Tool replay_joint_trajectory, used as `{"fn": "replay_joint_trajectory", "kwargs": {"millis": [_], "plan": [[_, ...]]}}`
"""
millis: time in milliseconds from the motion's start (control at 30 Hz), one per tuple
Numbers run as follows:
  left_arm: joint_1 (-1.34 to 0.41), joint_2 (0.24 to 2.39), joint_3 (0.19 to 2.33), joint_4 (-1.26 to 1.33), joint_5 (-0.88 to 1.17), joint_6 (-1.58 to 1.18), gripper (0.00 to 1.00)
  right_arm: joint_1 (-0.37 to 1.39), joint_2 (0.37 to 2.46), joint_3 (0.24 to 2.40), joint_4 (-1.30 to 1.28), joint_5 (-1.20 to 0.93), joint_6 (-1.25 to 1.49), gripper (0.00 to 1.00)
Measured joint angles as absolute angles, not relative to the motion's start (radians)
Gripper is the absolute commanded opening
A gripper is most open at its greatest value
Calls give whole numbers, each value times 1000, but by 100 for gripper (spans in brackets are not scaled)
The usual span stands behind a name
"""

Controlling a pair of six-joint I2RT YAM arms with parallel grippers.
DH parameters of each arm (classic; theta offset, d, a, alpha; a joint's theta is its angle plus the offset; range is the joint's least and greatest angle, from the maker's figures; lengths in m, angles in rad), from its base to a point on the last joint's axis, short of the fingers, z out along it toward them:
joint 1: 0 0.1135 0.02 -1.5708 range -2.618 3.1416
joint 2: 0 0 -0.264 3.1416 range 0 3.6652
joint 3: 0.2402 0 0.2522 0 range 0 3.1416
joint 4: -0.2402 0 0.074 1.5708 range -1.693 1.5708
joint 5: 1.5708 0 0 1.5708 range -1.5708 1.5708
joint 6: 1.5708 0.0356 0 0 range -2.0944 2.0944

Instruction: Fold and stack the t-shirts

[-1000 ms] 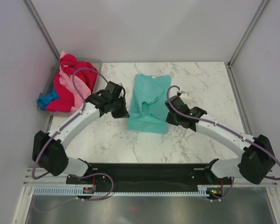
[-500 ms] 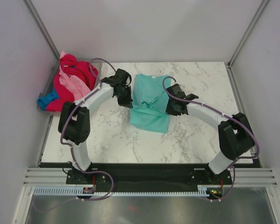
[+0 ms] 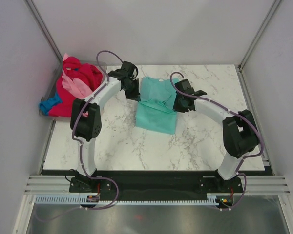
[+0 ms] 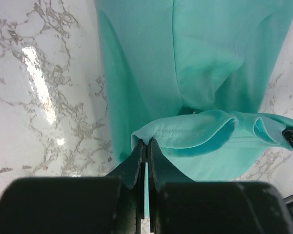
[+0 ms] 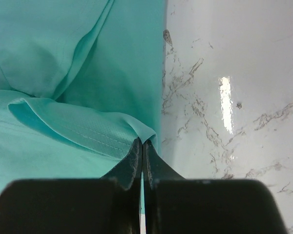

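The hem corner (image 5: 144,131) is lined up over the teal shirt's side edge (image 5: 158,119). My right gripper goes on putting the hem corner down until it rests there, before it lets go.
A teal-turquoise t-shirt (image 3: 157,105) lies on the marble table, its lower part folded up over the middle. My left gripper (image 3: 135,94) is shut on the shirt's left hem corner (image 4: 146,139). My right gripper (image 3: 177,105) is shut on the right hem corner (image 5: 143,136). Both hold the hem lifted over the shirt body. A heap of crimson red (image 3: 85,77), light pink (image 3: 77,89) and bright blue (image 3: 50,104) t-shirts lies at the far left.
The heap sits in a grey plastic tub (image 3: 48,95) against the left wall. White walls and metal corner posts close in the table on three sides. Bare marble (image 3: 210,141) lies to the right and front of the teal shirt.
Both grippers have carried the teal shirt's hem away from the front, toward the collar. The shirt's lower half now lies folded over and the arms are stretched farther out.
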State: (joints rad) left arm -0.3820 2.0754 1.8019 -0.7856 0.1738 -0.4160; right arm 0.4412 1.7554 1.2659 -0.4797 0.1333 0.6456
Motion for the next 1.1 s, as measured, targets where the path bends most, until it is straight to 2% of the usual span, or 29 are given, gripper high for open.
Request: {"fn": "replay_joint_trajectory", "kwargs": {"millis": [267, 367, 467, 500, 533, 567, 667, 700, 767, 900, 1100], "plan": [[-377, 2224, 1876, -792, 195, -390, 3, 415, 1839, 1283, -462, 111, 627, 0], [-376, 2255, 1906, -804, 194, -388, 7, 402, 1869, 1310, -462, 101, 614, 0], [-376, 2282, 1974, -821, 194, -379, 20, 384, 1905, 1355, -462, 84, 598, 0], [-375, 2291, 2004, -828, 194, -376, 30, 377, 1916, 1375, -462, 79, 593, 7], [-374, 2297, 2032, -832, 193, -371, 34, 369, 1927, 1394, -462, 71, 587, 16], [-373, 2298, 2057, -836, 191, -367, 38, 361, 1936, 1412, -463, 60, 580, 41], [-369, 2295, 2112, -861, 177, -362, 46, 340, 1955, 1471, -463, 33, 543, 79], [-368, 2286, 2114, -864, 162, -361, 51, 334, 1958, 1490, -463, 17, 529, 83], [-368, 2245, 2075, -868, 131, -362, 52, 321, 1958, 1520, -463, -9, 492, 86], [-388, 2071, 1884, -881, 60, -365, 53, 304, 1921, 1521, -465, -34, 458, 87], [-525, 1742, 1549, -781, 52, -401, 52, 301, 1645, 1246, -403, -74, 485, 81]]}}
